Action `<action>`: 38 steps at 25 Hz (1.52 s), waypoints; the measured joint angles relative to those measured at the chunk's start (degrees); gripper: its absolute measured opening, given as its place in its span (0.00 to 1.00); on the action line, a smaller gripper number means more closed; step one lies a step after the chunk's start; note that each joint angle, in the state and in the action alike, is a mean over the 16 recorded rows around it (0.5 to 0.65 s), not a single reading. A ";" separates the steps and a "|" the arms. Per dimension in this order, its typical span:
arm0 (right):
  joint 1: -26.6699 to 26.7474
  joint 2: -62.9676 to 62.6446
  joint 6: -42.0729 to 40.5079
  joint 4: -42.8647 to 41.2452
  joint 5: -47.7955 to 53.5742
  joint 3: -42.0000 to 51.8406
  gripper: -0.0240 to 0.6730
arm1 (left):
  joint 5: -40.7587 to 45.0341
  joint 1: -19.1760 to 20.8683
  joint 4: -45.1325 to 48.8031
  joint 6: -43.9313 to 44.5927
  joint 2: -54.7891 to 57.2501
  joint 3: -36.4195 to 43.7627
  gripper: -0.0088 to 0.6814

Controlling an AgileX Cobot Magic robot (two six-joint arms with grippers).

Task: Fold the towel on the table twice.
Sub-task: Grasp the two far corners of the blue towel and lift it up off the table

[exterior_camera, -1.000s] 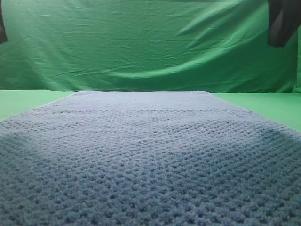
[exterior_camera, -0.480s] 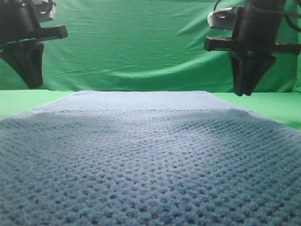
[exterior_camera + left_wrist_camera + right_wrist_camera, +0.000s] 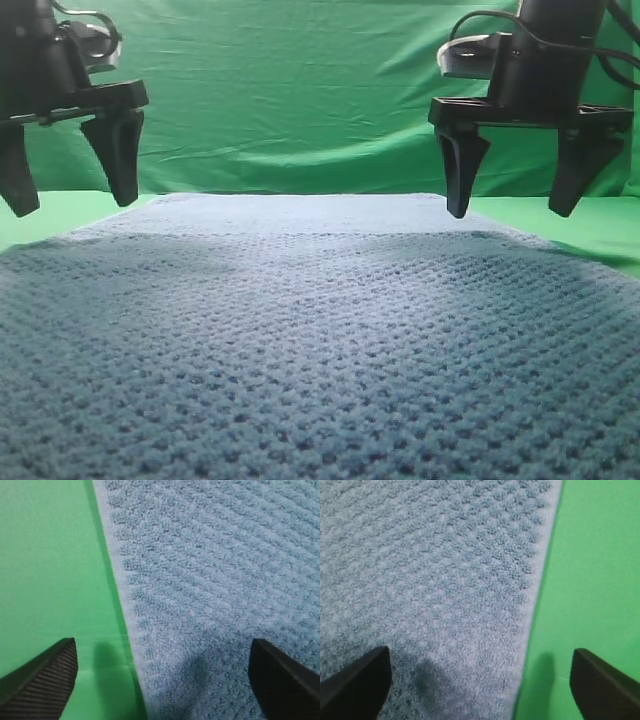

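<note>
The towel's near part (image 3: pixel 320 410) is flat and loose, so the towel will drag back toward the backdrop when I raise its edges.
The blue-grey waffle-knit towel (image 3: pixel 320 340) lies flat and spread out on the green table (image 3: pixel 40 215), filling most of the exterior high view. My left gripper (image 3: pixel 68 195) hangs open above the towel's left edge (image 3: pixel 125 610), one finger over the table and the other over the cloth. My right gripper (image 3: pixel 507 200) hangs open above the towel's right edge (image 3: pixel 535 595), likewise straddling it. Both hold nothing. In the wrist views the dark fingertips (image 3: pixel 42 675) (image 3: pixel 602 685) show at the bottom corners, with shadows on the cloth beneath.
A wrinkled green backdrop cloth (image 3: pixel 300 90) hangs behind the table. Bare green table (image 3: pixel 590 225) shows as narrow strips on either side of the towel.
Both arms came down into view from above, with jaws shut. Since half a second ago both grippers have opened wide above the towel's side edges. The towel has not moved.
</note>
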 joint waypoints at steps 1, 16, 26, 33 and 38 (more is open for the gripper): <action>0.01 0.20 0.01 0.00 -0.07 -0.02 0.93 | 0.03 -0.01 0.01 -0.11 0.24 -0.03 0.86; 0.29 3.00 -0.09 -0.14 -0.57 -0.61 0.91 | 1.44 -1.95 4.20 -0.99 3.73 -1.13 0.93; 0.46 3.59 -0.34 0.21 -1.11 -1.09 0.64 | 2.47 -4.05 5.90 -2.03 5.49 -2.24 0.64; 0.71 3.74 -0.42 1.18 -1.70 -1.18 0.29 | 2.79 -4.20 3.29 -2.24 6.41 -3.21 0.26; 0.93 3.71 -0.42 1.45 -1.59 -1.44 0.10 | 4.00 -4.14 1.82 -2.31 6.80 -4.70 0.08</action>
